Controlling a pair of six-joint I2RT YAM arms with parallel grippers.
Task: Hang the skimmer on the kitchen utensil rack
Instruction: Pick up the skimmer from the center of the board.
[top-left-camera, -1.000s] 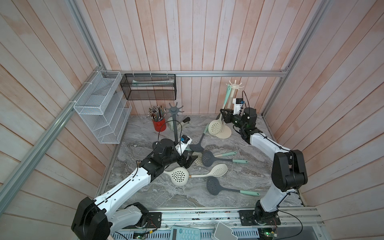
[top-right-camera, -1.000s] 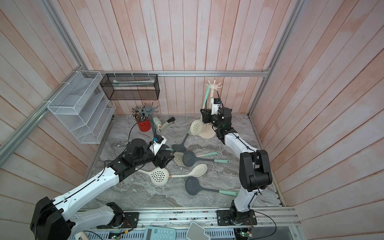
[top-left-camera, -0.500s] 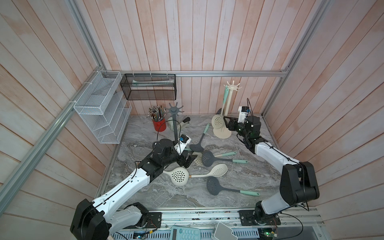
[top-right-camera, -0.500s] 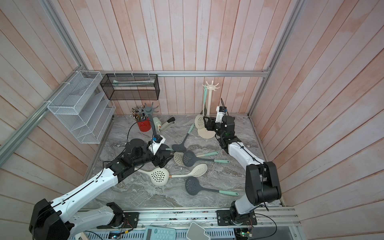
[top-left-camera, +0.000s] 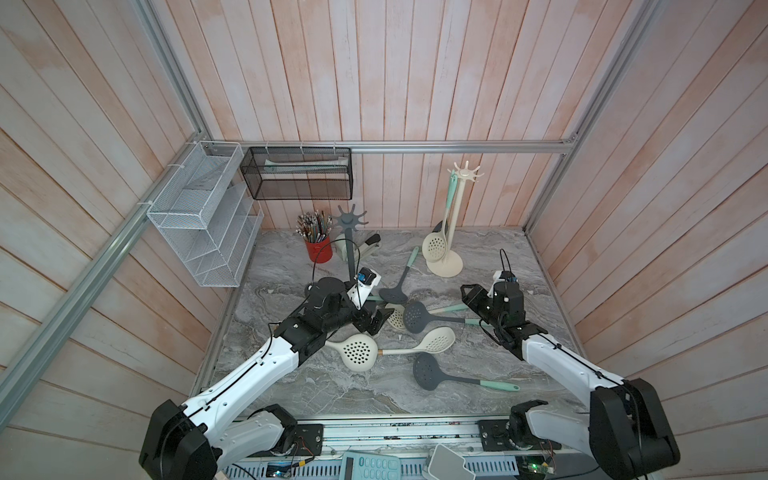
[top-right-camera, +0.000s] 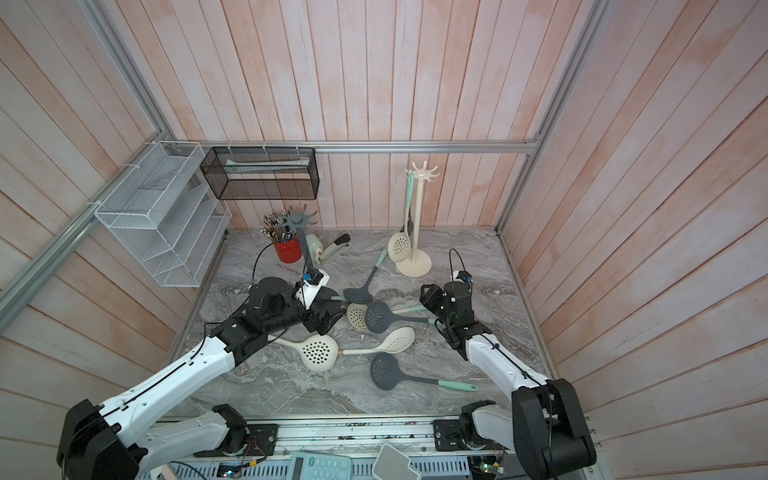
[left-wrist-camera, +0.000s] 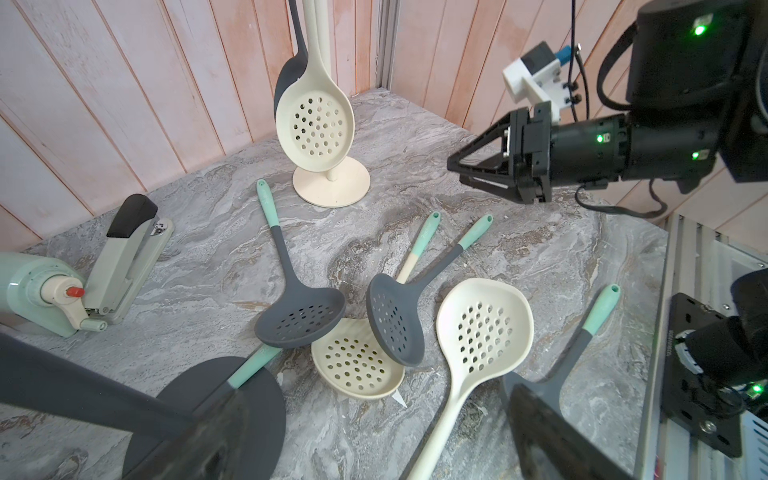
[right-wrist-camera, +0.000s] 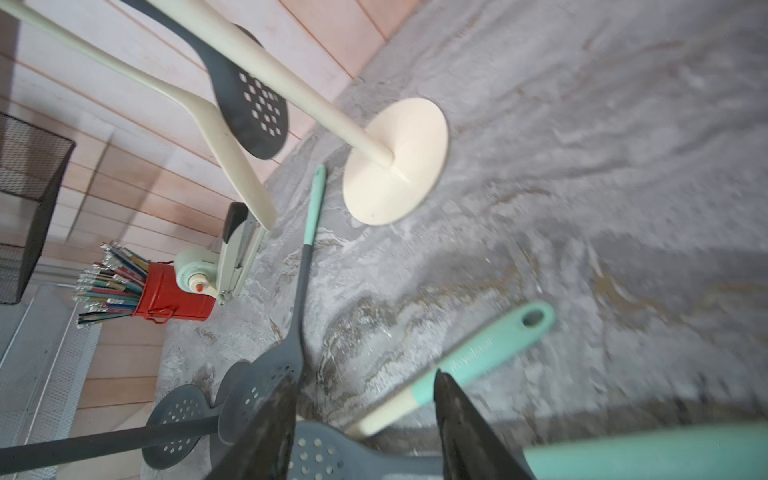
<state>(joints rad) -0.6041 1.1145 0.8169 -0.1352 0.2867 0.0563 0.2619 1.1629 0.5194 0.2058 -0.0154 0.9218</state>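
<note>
The dark skimmer (top-left-camera: 417, 316) under my right gripper lies on top of the cream skimmer with its handle free, so I keep lowering until my fingers surround that handle (top-left-camera: 472, 321).
A cream skimmer (top-left-camera: 435, 247) with a teal handle hangs from a hook of the cream utensil rack (top-left-camera: 455, 216) at the back right, seen in both top views (top-right-camera: 400, 246). A dark skimmer (right-wrist-camera: 249, 108) hangs behind it. My right gripper (top-left-camera: 467, 293) is open and holds nothing. It hovers in front of the rack's base (right-wrist-camera: 397, 162), above teal handles lying on the table. My left gripper (top-left-camera: 376, 322) stands wide open and empty beside the pile of loose skimmers; in the left wrist view the marble shows between its jaws (left-wrist-camera: 374, 432).
Several loose skimmers lie mid-table: dark ones (top-left-camera: 415, 316) (top-left-camera: 428, 370) and cream ones (top-left-camera: 357, 351) (top-left-camera: 436, 338). A dark grey rack (top-left-camera: 351, 245) stands by my left wrist. A red pencil cup (top-left-camera: 319, 247), a stapler (top-left-camera: 368, 245), a white wire shelf (top-left-camera: 199, 220) and a black mesh basket (top-left-camera: 297, 172) are at the back left.
My right gripper opened, let go of the cream skimmer at the rack and drew back and down toward the front. The skimmer stays hanging. The left arm has not moved.
</note>
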